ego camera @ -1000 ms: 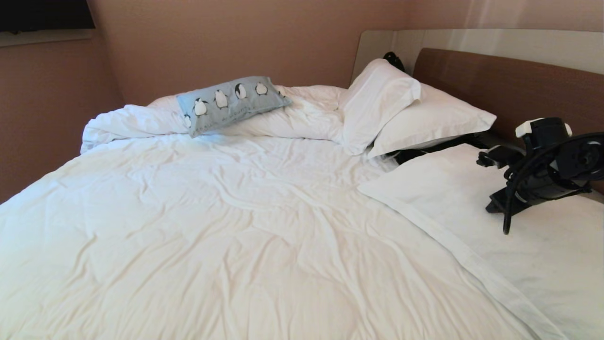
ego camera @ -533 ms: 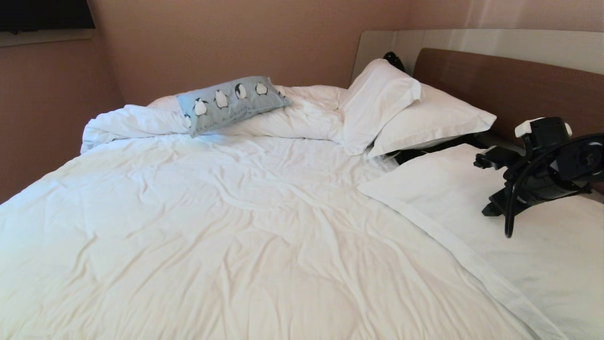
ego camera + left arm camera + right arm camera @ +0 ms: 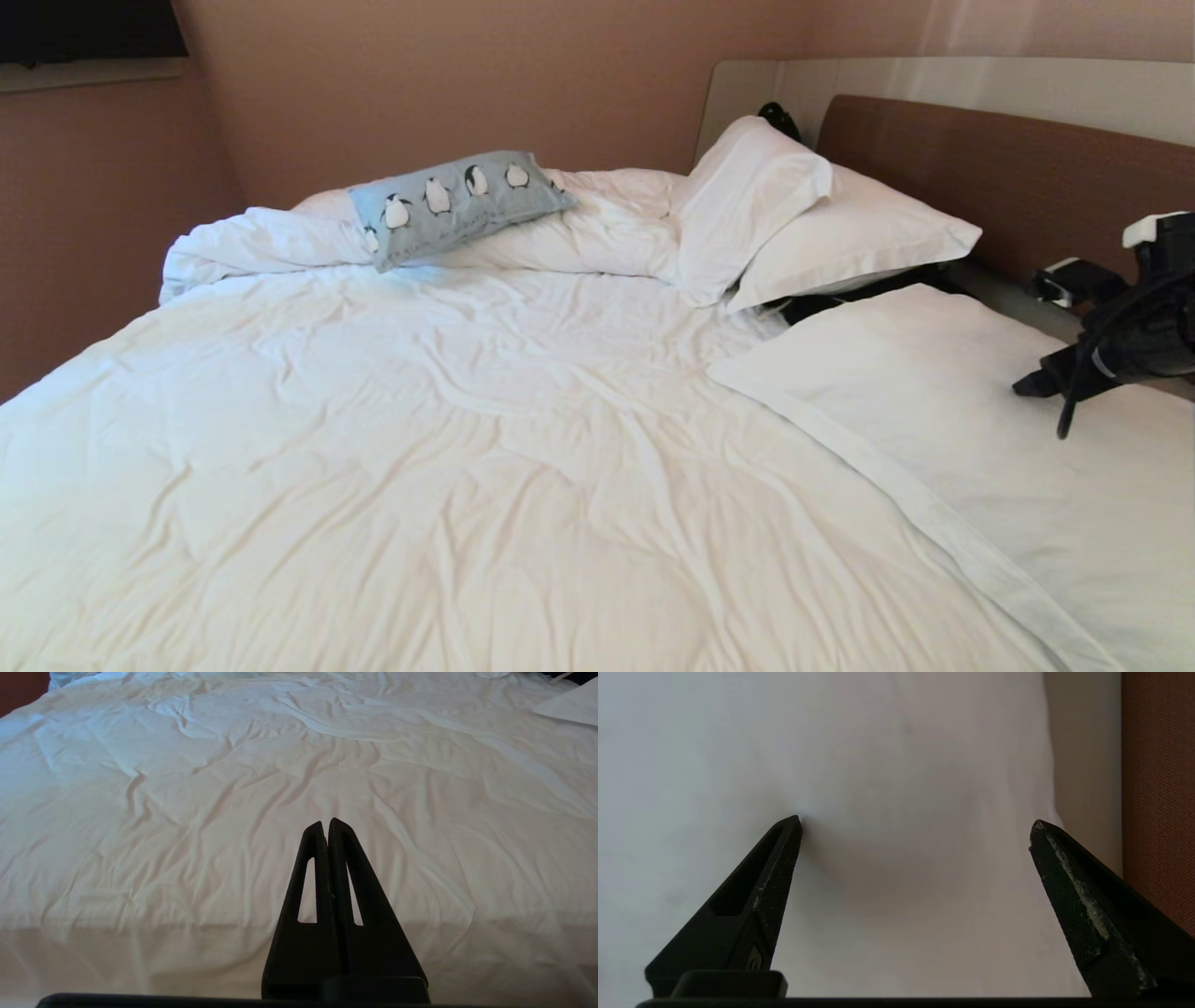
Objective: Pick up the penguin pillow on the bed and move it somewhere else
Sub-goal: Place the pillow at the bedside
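Observation:
My right gripper should move back, then push down and pinch the pillow nearer its middle, because the gripper's open fingers reach the white pillow's edge by the headboard.
The penguin pillow, light blue with a row of penguins, lies on the rolled-up duvet at the far left side of the bed. My right gripper hangs far from it, at the right edge of the head view, above a large white pillow. Its jaws stand wide open with nothing between them; in the right wrist view the right gripper looks down on the white pillow. My left gripper is shut and empty, parked low at the near edge of the bed.
Two more white pillows lean against the brown headboard, with a dark object behind them. Pink-brown walls close in the bed's far and left sides. The rumpled duvet spreads wide across the middle.
My right arm has swung to the right, partly out of the head view, and its jaws have spread wider. The penguin pillow has stayed where it was.

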Controlling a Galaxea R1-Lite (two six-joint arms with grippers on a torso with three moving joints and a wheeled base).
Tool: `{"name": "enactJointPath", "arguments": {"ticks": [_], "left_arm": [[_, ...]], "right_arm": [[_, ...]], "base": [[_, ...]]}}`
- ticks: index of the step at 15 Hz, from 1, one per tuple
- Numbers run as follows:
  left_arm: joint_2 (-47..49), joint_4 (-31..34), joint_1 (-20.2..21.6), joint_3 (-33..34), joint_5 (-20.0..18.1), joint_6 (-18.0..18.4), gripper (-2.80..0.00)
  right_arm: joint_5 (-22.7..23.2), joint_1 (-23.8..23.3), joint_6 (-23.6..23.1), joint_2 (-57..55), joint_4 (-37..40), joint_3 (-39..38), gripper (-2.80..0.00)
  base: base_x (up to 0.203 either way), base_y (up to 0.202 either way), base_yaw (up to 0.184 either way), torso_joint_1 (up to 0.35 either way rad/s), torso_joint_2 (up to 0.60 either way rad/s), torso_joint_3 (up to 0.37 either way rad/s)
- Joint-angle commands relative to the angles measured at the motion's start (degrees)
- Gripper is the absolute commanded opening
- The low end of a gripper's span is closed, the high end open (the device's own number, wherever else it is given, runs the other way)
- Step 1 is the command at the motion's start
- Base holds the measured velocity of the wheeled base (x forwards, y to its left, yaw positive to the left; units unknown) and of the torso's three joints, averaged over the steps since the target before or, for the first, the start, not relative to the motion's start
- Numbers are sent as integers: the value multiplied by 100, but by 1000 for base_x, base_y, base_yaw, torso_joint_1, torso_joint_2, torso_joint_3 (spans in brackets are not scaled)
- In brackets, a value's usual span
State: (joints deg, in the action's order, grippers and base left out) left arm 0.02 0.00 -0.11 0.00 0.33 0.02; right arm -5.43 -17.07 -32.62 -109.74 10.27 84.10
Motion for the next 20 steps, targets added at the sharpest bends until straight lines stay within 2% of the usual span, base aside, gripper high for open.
{"name": "enactJointPath", "arguments": {"ticks": [1, 2, 3, 6, 8, 13, 20], "left_arm": [[-2, 0, 2, 0, 2, 7, -280], [-2, 0, 2, 0, 2, 7, -280], [-2, 0, 2, 0, 2, 7, -280], [4, 0, 2, 0, 2, 7, -280], [-2, 0, 2, 0, 2, 7, -280], [-2, 0, 2, 0, 2, 7, -280], [-2, 0, 2, 0, 2, 7, -280]], "right_arm": [[2845, -425, -55, -129, 319, 230, 0], [3446, -639, -131, -209, 539, 374, 0], [3836, -836, -279, -285, 825, 558, 0], [4316, -1023, -1082, -453, 1581, 786, 0], [4579, -1027, -1361, -541, 1733, 775, 0], [4665, -1018, -1379, -593, 1733, 778, 0], [4511, -1165, -1361, -426, 1724, 799, 0]], "base": [[0, 0, 0, 0, 0, 0], [0, 0, 0, 0, 0, 0], [0, 0, 0, 0, 0, 0], [0, 0, 0, 0, 0, 0], [0, 0, 0, 0, 0, 0], [0, 0, 0, 0, 0, 0], [0, 0, 0, 0, 0, 0]]}}
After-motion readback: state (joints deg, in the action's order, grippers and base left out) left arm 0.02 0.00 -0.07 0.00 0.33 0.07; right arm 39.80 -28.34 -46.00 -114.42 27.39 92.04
